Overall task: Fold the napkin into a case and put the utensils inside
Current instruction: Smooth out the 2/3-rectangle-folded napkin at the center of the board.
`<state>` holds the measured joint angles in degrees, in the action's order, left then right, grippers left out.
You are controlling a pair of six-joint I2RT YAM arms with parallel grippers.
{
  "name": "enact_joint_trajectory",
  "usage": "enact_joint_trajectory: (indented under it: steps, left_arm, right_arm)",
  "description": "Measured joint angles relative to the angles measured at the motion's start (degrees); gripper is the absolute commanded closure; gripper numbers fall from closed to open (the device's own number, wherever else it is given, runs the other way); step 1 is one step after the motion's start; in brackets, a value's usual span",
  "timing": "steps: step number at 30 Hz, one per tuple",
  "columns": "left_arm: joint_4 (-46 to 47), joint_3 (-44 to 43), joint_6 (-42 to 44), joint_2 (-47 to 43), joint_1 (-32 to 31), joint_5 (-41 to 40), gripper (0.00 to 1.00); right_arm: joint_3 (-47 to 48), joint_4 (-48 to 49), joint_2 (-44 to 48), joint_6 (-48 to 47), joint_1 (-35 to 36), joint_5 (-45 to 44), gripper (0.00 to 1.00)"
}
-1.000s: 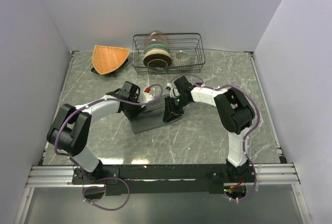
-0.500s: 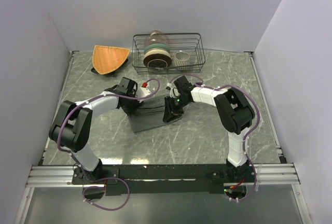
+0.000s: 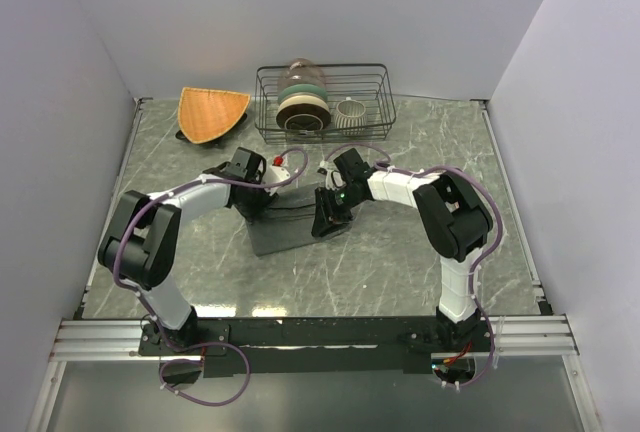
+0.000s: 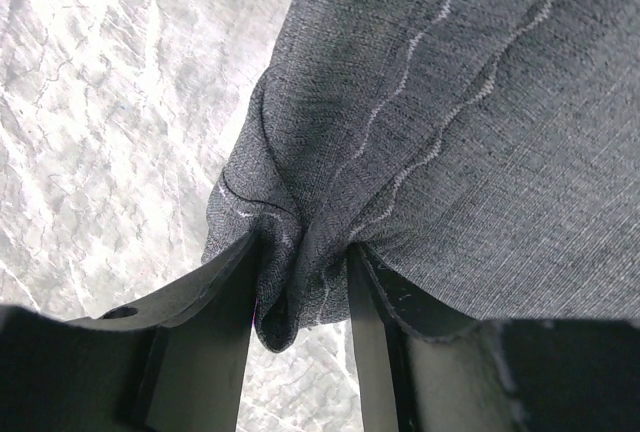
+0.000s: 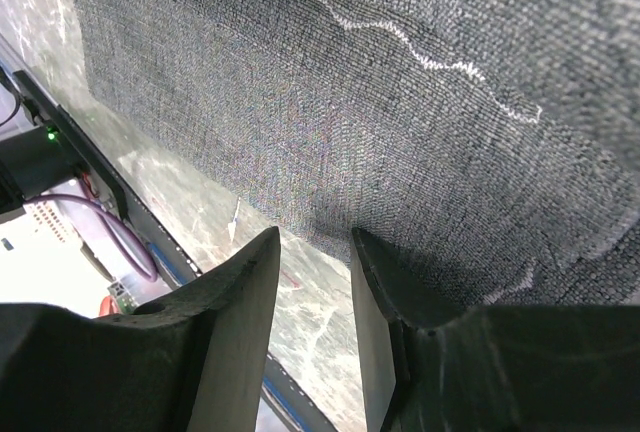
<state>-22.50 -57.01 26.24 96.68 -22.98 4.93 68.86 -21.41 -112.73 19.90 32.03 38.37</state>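
The robot's left gripper has the napkin's end (image 4: 284, 264) bunching up in it, so the right gripper should go back onto the stitched fold (image 3: 296, 210) and hold it steady while the left gripper opens.
The napkin (image 3: 290, 234) lies on the marble table as a dark grey folded strip between my two grippers. In the left wrist view its layered cloth (image 4: 480, 152) shows wavy pale stitch lines. My left gripper (image 3: 265, 202) is at the strip's far left end and is shut on a bunched fold of cloth (image 4: 305, 252). My right gripper (image 3: 325, 220) is at the strip's right end and stands open (image 5: 314, 237). Its tips sit at the edge of the napkin (image 5: 400, 102), with bare table showing between them. I cannot tell whether the folds form the case. The utensils are out of view.
A black wire rack (image 3: 322, 102) with stacked bowls and a white cup (image 3: 350, 112) stands at the back. An orange woven fan-shaped mat (image 3: 212, 112) lies to its left. Pale walls close in the table on three sides.
My left gripper has shifted a little toward the far left and closed further on the napkin's end. The right arm has hardly moved.
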Motion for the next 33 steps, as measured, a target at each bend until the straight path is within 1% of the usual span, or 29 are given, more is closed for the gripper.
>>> enact_joint_trajectory:
  steps: [8, 9, 13, 16, 18, 20, 24, 28, 33]
  left_arm:
    - [-0.13, -0.66, -2.14, 0.48, 0.31, 0.04, 0.54]
    - [-0.22, -0.87, -2.16, 0.61, 0.31, 0.09, 0.54]
    - [-0.26, -0.98, -1.36, 0.7, 0.31, 0.31, 0.46]
    - [0.59, -0.33, 0.66, 0.52, 0.37, 0.63, 0.43]
    - [1.01, 0.07, 1.86, 0.24, 0.48, 1.05, 0.43]
    - [1.36, 0.48, 3.02, -0.11, 0.57, 1.53, 0.43]
    - [1.46, 0.83, 4.92, -0.39, 0.59, 2.71, 0.43]
    - [0.94, 0.92, 6.19, -0.59, 0.59, 3.93, 0.42]
    - [0.37, 1.62, 7.43, -1.38, 0.57, 4.98, 0.4]
  right_arm:
    - [-0.52, 0.83, 0.22, 0.24, 0.07, 0.02, 0.57]
    - [-0.52, 0.83, 0.22, 0.24, 0.11, 0.02, 0.57]
    - [-0.5, 0.92, 0.33, 0.44, 0.31, 0.37, 0.49]
    - [-0.39, 0.81, 0.66, 0.24, 0.48, 0.87, 0.48]
    - [-0.24, 0.13, 1.01, -0.09, 0.48, 1.62, 0.47]
    - [0.61, -1.27, 1.62, -0.46, 0.46, 2.38, 0.47]
    - [5.29, -2.51, 3.67, -0.22, 0.15, 3.34, 0.48]
    - [10.43, 0.28, 4.0, 1.84, -0.24, 3.19, 0.5]
    - [12.52, 4.33, 1.86, 5.29, -0.42, 2.43, 0.51]
